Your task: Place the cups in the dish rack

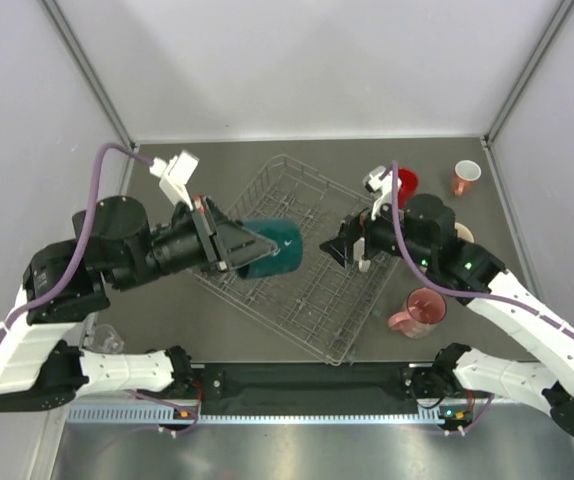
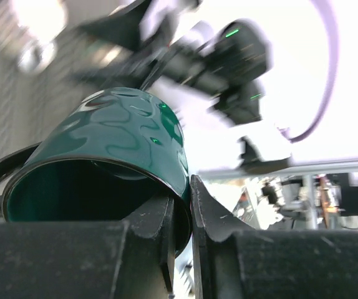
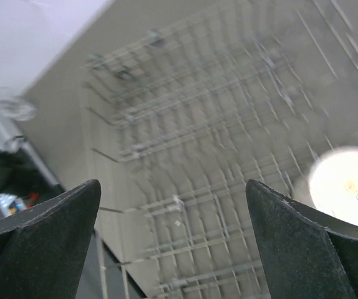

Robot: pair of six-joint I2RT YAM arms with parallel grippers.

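Note:
I should take the mug's handle with my right gripper and place the mug, because my left gripper is pinching the teal mug's rim point(image 2: 96, 158), which should face down in the rack.
My left gripper point(image 1: 255, 246) is shut on the rim of a dark teal mug point(image 1: 277, 248), which hangs on its side above the left half of the dish rack point(image 1: 312, 300). In the left wrist view one finger sits inside the teal mug point(image 2: 116, 146) and the other outside, so the gripper point(image 2: 182, 208) pinches its wall. My right gripper point(image 1: 352, 252) hovers open over the rack's right side, and between its fingers point(image 3: 173, 205) only the rack's wire grid point(image 3: 216, 124) shows. On the table lie a red mug point(image 1: 406, 183), a salmon mug point(image 1: 465, 177) and a translucent pink mug point(image 1: 422, 312).
A clear glass mug point(image 1: 107, 338) stands near the left arm's base. A cream mug point(image 1: 464, 233) is mostly hidden behind the right arm. A pale round object point(image 3: 347, 187) shows at the right edge of the right wrist view. The booth's walls enclose the table.

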